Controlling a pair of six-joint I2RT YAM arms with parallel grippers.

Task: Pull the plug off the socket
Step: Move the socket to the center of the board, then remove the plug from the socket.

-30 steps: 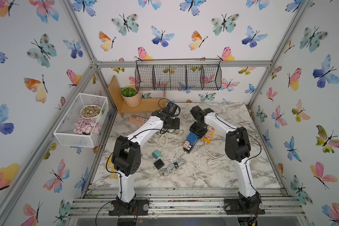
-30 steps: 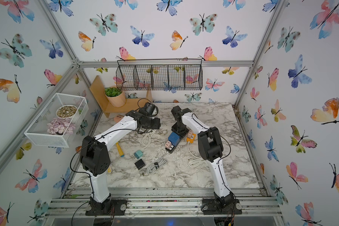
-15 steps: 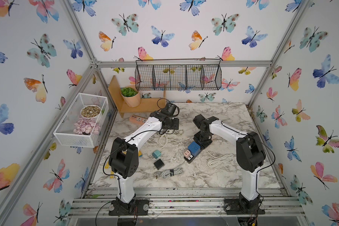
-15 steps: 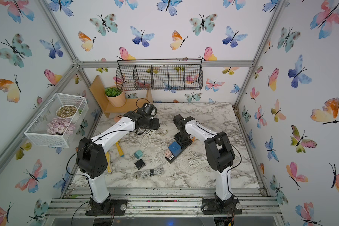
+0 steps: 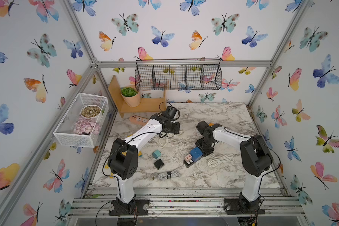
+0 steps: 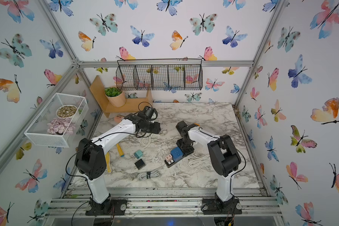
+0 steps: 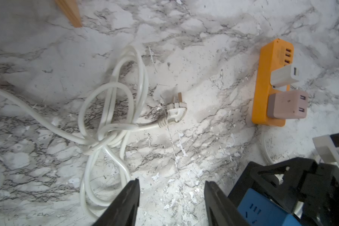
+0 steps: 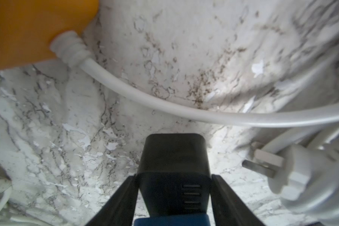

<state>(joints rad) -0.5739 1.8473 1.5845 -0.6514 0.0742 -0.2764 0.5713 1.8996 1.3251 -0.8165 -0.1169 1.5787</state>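
Note:
The black socket strip's far end (image 8: pixel 174 152) fills the opening of my right gripper, so next my right gripper goes up, brings its fingers closer together and pushes down on the socket strip's top (image 8: pixel 173 193).
A black socket strip (image 5: pixel 187 164) lies on the marble table with a blue plug (image 5: pixel 196 153) and a pink-white plug (image 5: pixel 188 157) seated in it, seen in both top views. My right gripper (image 5: pixel 204 148) reaches down over the strip's far end. In the right wrist view the right gripper (image 8: pixel 173 176) is closed on the strip (image 8: pixel 174 156), its fingers pressed against both sides. My left gripper (image 5: pixel 172 127) hovers open at mid-table behind a white cable (image 7: pixel 114 109). Nothing lies between the left gripper's (image 7: pixel 171 187) fingers.
An orange power strip (image 7: pixel 262 101) with white and pink adapters lies behind the right arm. A teal adapter (image 5: pixel 156 154), a black adapter (image 5: pixel 158 164), a bundled grey cable (image 5: pixel 168 174) and a white cable coil (image 5: pixel 220 159) lie around. A wooden shelf (image 5: pixel 145 105) holds a plant pot.
My right arm drew back toward the front, dragging the black strip and its plugs away from the orange strip. Its jaws have stayed closed on the strip. The left arm barely moved.

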